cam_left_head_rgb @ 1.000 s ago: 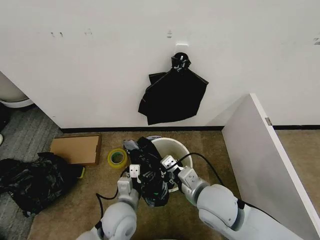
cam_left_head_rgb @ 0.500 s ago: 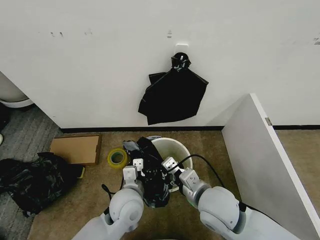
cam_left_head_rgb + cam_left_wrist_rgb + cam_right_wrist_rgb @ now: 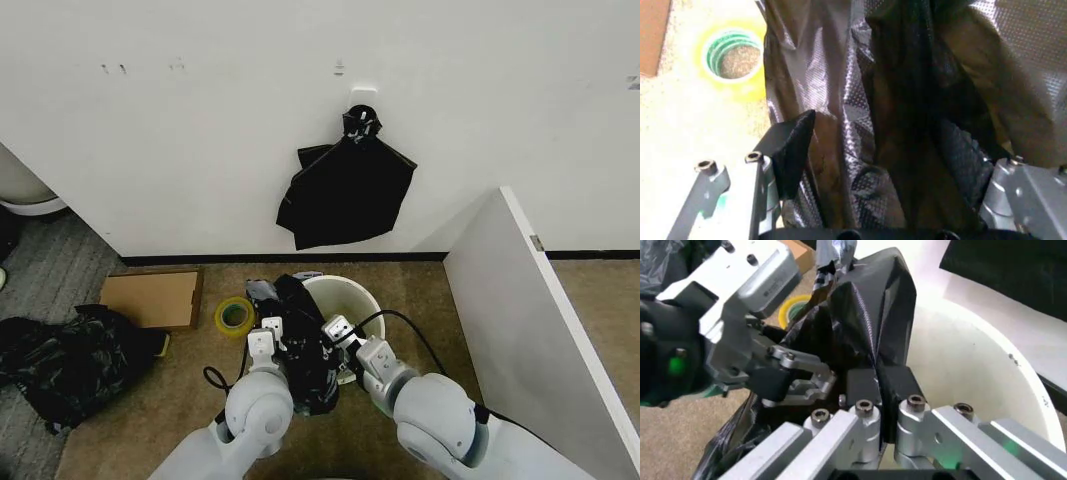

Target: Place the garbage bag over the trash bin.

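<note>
The black film is gathered in loose, bunched pleats [image 3: 318,378], so the garbage bag [image 3: 302,335] will open out wide over the trash bin's opening when I pull the bag's fold outward.
The garbage bag [image 3: 303,352] is a wrinkly black film hanging bunched over the near-left rim of the cream-white trash bin [image 3: 366,296]. My left gripper [image 3: 269,341] is at the bag's left side. In the left wrist view its fingers [image 3: 789,150] stand wide apart, open, with the garbage bag [image 3: 907,80] filling the gap between them. My right gripper [image 3: 336,328] is at the bag's right side over the bin. In the right wrist view the right gripper [image 3: 879,382] is shut on a fold of the garbage bag [image 3: 863,305], beside the trash bin [image 3: 967,375].
A yellow tape roll [image 3: 235,315] lies on the carpet left of the bin, with a flat cardboard box [image 3: 150,298] beyond it. A lumpy black heap [image 3: 60,362] sits far left. A bunch of black bags [image 3: 345,190] hangs on the wall. A white partition [image 3: 530,330] stands at right.
My left arm has swung in to the right, bringing its gripper closer against the bag. The right gripper and the bin have stayed put.
</note>
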`<state>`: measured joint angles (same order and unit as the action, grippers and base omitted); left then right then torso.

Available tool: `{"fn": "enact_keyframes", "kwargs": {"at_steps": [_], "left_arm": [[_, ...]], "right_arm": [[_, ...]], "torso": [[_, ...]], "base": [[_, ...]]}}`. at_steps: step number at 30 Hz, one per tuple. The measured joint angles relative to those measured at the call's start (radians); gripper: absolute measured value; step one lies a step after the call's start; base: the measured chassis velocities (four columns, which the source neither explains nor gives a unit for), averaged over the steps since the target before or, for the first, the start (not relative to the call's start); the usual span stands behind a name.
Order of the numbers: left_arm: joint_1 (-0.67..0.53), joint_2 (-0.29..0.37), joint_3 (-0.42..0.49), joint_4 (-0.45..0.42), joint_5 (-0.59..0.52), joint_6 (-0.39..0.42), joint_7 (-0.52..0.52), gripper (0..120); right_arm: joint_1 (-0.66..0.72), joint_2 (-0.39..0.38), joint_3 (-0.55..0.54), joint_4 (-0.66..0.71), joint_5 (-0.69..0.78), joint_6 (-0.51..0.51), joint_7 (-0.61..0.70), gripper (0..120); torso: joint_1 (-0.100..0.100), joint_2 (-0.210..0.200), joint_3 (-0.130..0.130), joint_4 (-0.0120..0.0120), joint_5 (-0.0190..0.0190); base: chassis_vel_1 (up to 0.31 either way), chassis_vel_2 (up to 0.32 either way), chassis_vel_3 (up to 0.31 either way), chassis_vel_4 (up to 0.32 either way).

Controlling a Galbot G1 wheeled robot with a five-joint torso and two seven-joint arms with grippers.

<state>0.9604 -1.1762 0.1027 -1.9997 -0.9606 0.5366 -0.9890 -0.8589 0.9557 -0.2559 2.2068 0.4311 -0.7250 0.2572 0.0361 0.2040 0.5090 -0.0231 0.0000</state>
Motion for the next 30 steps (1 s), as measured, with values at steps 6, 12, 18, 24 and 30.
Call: {"fn": "enact_keyframes", "kwargs": {"at_steps": [6, 12, 18, 24, 30], "left_arm": [[-0.008, -0.003, 0.0, 0.011, -0.03, -0.002, -0.017, 52], [-0.021, -0.001, 0.003, 0.019, -0.053, -0.003, -0.036, 28], [-0.036, 0.008, 0.003, 0.021, -0.085, 0.008, -0.061, 9], [-0.042, 0.028, 0.0, 0.018, -0.104, 0.014, -0.067, 1], [-0.04, 0.035, -0.014, 0.015, -0.103, 0.021, -0.07, 1]], "right_arm": [[0.0, 0.001, 0.002, 0.001, 0.001, 0.0, 0.0, 0], [-0.002, 0.003, 0.004, 0.002, 0.003, 0.0, 0.0, 0], [-0.004, 0.008, 0.005, 0.003, 0.009, 0.0, 0.003, 0], [-0.013, 0.014, 0.006, 0.007, 0.059, 0.0, 0.024, 0], [-0.021, 0.021, 0.012, 0.006, 0.091, 0.0, 0.04, 0]], "torso": [[0.0, 0.0, 0.0, 0.0001, 0.0], [0.0, 0.0, 0.0, 0.0001, 0.0], [0.0, 0.0, 0.0, 0.0, 0.0], [0.0, 0.0, 0.0, -0.0001, -0.0002], [0.0, 0.0, 0.0, -0.0001, -0.0002]], "base": [[0.0, 0.0, 0.0, 0.0], [0.0, 0.0, 0.0, 0.0], [0.0, 0.0, 0.0, 0.0], [0.0, 0.0, 0.0, 0.0], [0.0, 0.0, 0.0, 0.0]]}}
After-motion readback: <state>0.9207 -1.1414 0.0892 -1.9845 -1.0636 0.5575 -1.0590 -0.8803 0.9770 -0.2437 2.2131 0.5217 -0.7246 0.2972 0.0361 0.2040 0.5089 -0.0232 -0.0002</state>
